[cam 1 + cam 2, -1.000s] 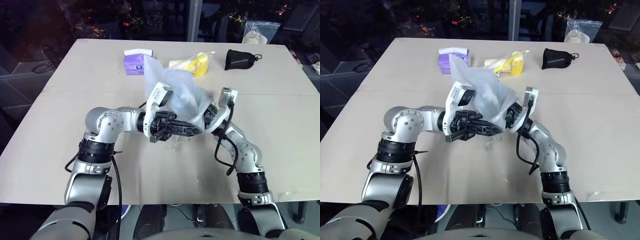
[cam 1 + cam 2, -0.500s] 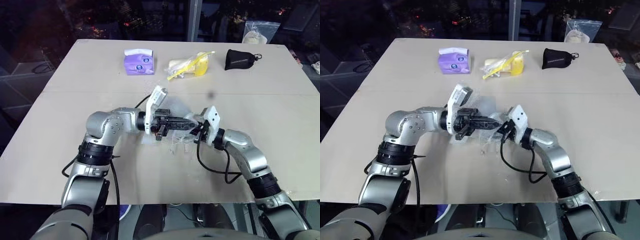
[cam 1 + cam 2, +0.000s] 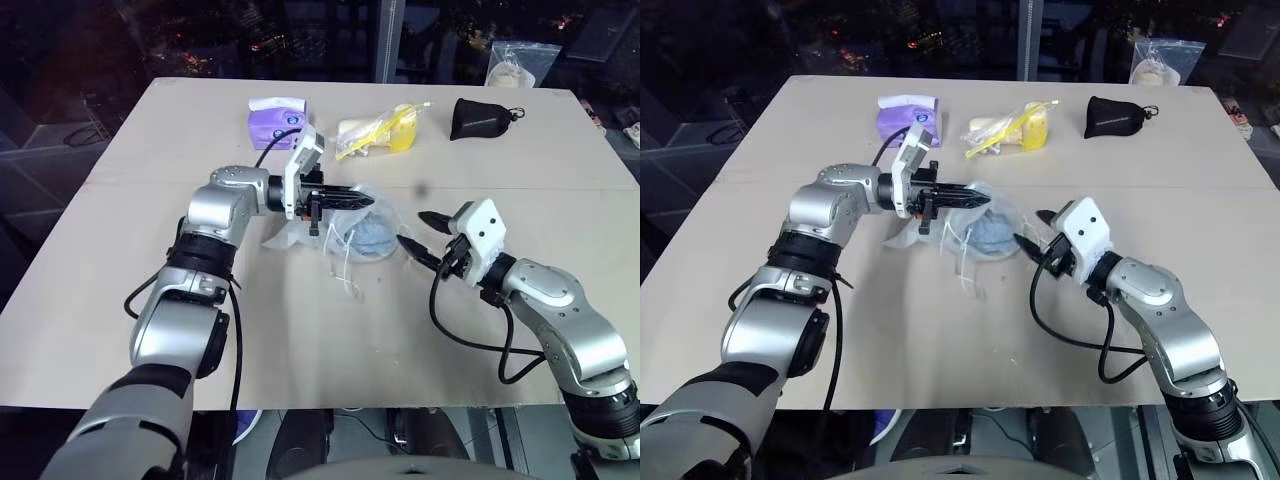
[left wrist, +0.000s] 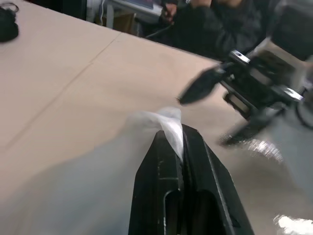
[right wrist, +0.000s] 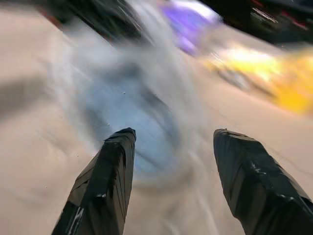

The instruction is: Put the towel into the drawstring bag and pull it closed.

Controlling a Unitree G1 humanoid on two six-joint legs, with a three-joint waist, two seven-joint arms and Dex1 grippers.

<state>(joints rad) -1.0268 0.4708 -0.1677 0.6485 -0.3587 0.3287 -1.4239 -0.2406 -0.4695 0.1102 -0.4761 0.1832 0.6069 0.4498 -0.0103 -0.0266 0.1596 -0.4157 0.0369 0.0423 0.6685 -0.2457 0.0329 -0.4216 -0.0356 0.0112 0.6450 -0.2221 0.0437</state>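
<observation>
The limp drawstring bag [image 3: 368,232] has thin white cords [image 3: 347,264] trailing from it, so I expect the bag to bunch up along its opening and hang when I pull the cords apart.
The translucent white drawstring bag [image 3: 372,212] lies on the table [image 3: 150,250], and the grey-blue towel [image 3: 366,238] shows through it, inside. My left gripper [image 3: 362,198] is shut on a fold of the bag's fabric [image 4: 168,122] at its upper edge. Thin white cords [image 3: 343,268] trail from the bag toward the table's front. Just right of the bag, my right gripper [image 3: 412,228] is open and points at it with nothing between its fingers. In the right wrist view the towel [image 5: 124,110] lies beyond the spread fingers [image 5: 105,176].
At the back of the table stand a purple tissue pack [image 3: 275,122], a clear packet with yellow contents [image 3: 385,132] and a small black pouch [image 3: 480,117]. A plastic bag [image 3: 520,62] lies beyond the far right corner.
The bag, held up between both grippers a second ago, has come down onto the table. My right gripper has let go, opened and drawn away to the right. The left has moved farther out, still gripping.
</observation>
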